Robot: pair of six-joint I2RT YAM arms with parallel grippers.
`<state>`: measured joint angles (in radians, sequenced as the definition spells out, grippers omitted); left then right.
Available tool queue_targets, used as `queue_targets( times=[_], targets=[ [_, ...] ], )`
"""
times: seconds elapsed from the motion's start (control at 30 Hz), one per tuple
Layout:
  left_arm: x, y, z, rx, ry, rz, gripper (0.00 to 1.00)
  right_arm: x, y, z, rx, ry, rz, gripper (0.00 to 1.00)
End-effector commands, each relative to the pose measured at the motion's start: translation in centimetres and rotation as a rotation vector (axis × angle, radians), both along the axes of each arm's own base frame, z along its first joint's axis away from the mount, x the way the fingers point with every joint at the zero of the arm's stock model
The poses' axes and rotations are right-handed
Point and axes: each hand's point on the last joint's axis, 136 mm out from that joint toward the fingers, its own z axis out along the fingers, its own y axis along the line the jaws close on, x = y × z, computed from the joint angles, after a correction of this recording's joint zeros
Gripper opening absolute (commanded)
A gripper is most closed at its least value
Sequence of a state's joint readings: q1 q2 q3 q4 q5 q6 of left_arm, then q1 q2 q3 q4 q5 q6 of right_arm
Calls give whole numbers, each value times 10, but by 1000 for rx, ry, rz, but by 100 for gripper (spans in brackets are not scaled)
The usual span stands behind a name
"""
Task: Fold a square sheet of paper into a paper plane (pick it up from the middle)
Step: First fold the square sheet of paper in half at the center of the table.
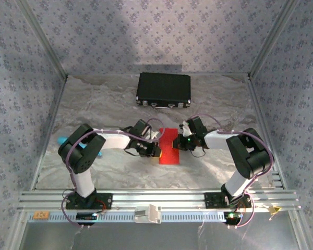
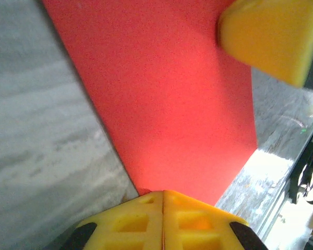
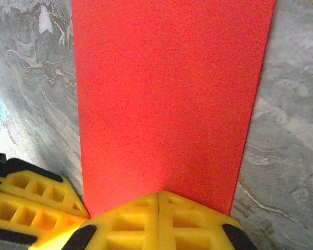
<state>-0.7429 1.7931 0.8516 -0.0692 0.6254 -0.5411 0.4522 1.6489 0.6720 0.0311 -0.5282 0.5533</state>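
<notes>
My left gripper should go outward from the sheet's near corner, where it is now, and pin the sheet edge's far end, which lies free, while my right gripper presses nearward.
The square sheet of paper is bright red and lies flat on the table as a narrow upright oblong between my two grippers. A paper plane is out of view. My left gripper is shut, and its yellow fingertips touch the sheet's left edge. In the left wrist view the jaws meet at the near corner of the paper, with a right finger at the upper right. My right gripper is shut too. In the right wrist view its tips press on the paper well in from its near edge.
A black rectangular case lies at the back centre. A small turquoise object sits behind the left arm's elbow. The table has a crinkled grey cover. Patterned walls close in three sides, and a metal rail runs along the front.
</notes>
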Motion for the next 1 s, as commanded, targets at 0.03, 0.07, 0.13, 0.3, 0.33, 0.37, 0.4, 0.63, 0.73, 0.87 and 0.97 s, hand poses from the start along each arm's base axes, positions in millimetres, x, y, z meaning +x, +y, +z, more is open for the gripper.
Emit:
queue_targets(
  times=[0.03, 0.07, 0.13, 0.3, 0.33, 0.37, 0.4, 0.63, 0.73, 0.87, 0.97],
  targets=[
    [-10, 3, 7, 49, -28, -20, 8, -36, -41, -47, -211, 163, -58, 0],
    [-3, 0, 12, 35, -39, 5, 8, -37, -41, -47, -211, 165, -57, 0],
    [14, -7, 24, -17, -45, 63, 8, -37, -41, -47, -213, 165, -59, 0],
    [55, -22, 37, -131, 2, 173, 8, -36, -41, -45, -219, 163, -58, 0],
    [58, -26, 37, -137, 6, 169, 8, -36, -41, -45, -219, 163, -58, 0],
    [62, -28, 35, -133, 10, 169, 8, -36, -42, -46, -220, 163, -59, 0],
    [64, -30, 32, -131, 9, 171, 8, -36, -41, -45, -218, 162, -59, 0],
    [59, -22, -1, -63, 57, 180, 7, -37, -41, -46, -222, 163, -59, 0],
    [53, -15, -13, -31, 71, 184, 7, -37, -41, -46, -221, 164, -59, 0],
    [59, -22, 2, -95, 77, 196, 7, -37, -42, -46, -224, 164, -58, 0],
    [76, -28, 24, -135, 42, 219, 8, -36, -42, -46, -222, 162, -60, 0]
  ],
)
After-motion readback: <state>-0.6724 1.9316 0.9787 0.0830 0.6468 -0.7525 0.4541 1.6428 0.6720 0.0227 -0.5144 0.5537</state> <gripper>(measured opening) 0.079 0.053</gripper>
